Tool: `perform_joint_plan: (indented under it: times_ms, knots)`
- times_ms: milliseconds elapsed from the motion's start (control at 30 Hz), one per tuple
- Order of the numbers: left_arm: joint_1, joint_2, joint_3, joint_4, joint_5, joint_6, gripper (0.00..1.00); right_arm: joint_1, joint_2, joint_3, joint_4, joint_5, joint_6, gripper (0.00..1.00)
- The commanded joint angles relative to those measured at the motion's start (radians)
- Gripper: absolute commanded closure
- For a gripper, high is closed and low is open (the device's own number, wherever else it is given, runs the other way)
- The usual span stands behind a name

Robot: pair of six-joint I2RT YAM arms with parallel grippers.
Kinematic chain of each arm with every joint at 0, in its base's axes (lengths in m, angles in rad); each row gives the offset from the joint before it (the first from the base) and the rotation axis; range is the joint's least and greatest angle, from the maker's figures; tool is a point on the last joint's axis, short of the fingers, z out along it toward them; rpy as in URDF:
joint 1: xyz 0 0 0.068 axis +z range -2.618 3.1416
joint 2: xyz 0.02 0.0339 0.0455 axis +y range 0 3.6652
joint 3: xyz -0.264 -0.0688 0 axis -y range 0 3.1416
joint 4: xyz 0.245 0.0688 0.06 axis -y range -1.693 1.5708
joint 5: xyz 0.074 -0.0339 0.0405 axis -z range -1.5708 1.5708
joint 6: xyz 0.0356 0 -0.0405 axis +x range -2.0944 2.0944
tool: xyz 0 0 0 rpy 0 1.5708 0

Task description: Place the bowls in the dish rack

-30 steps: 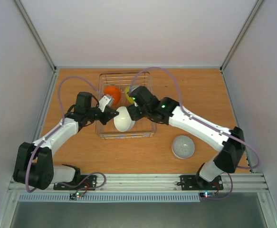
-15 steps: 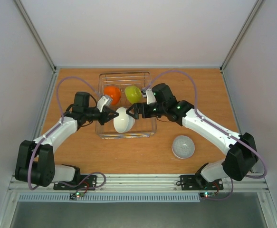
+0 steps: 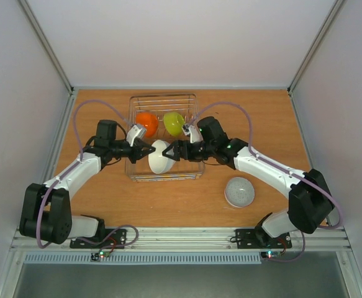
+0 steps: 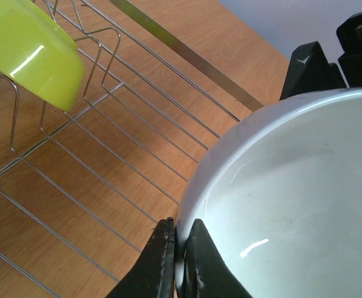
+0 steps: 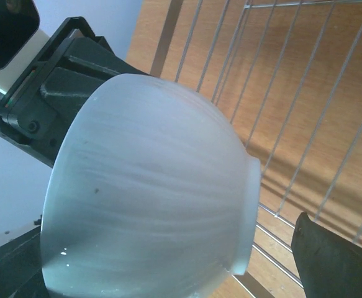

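Note:
The robot's left gripper holds the white bowl tilted point(image 3: 161, 158) by its rim, so next the right gripper grasps the bowl's outer side point(image 5: 153, 186) and puts the bowl in the rack with its opening down.
The silver wire dish rack point(image 3: 195, 118) stands at the table's middle back. An orange bowl point(image 3: 146, 122) and a lime green bowl point(image 3: 174, 123) lean on edge in its far half; the green one also shows in the left wrist view point(image 4: 35, 49). My left gripper point(image 3: 150, 149) is shut on the rim of a white bowl point(image 3: 161, 158), holding it tilted over the rack's near half point(image 4: 180, 248). My right gripper point(image 3: 176, 151) is open, its jaws spread either side of that bowl's outer wall point(image 5: 149, 186). A grey bowl point(image 3: 239, 192) lies upside down on the table. A second white bowl is out of view.
The rack's wires point(image 4: 125, 155) run under the held bowl. The wooden table point(image 3: 106, 198) is fenced by white walls left, right and back. Both arms meet over the rack's near half.
My right gripper has left the lime green bowl standing in the rack, drawn back, and come in to the white bowl's right side. The left gripper has kept its hold.

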Motion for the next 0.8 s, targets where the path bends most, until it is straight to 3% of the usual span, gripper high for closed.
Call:
perform_joint_plan:
  times_ms: [0,200,300,500,633,667,767]
  knots:
    - [0.010,-0.025,0.007,0.080,0.076,-0.024,1.00,-0.005,0.023,-0.034,0.099,-0.076,0.055,0.01]
    - [0.013,-0.027,0.006,0.083,0.084,-0.029,0.99,-0.006,0.037,-0.054,0.177,-0.142,0.086,0.10]
    - [0.014,-0.031,0.004,0.083,0.085,-0.030,0.99,-0.006,0.037,-0.061,0.208,-0.169,0.094,0.20]
    - [0.016,-0.031,0.005,0.084,0.079,-0.032,0.99,-0.006,0.020,-0.066,0.220,-0.196,0.087,0.67]
    - [0.016,-0.032,0.009,0.074,0.030,-0.024,0.99,-0.006,-0.009,-0.052,0.142,-0.147,0.036,0.93]
    - [0.016,-0.036,0.008,0.074,0.014,-0.024,0.99,-0.005,-0.016,-0.046,0.115,-0.126,0.022,0.98]
    - [0.016,-0.054,0.004,0.081,-0.016,-0.029,0.95,-0.006,-0.035,-0.029,0.041,-0.057,-0.021,0.99]
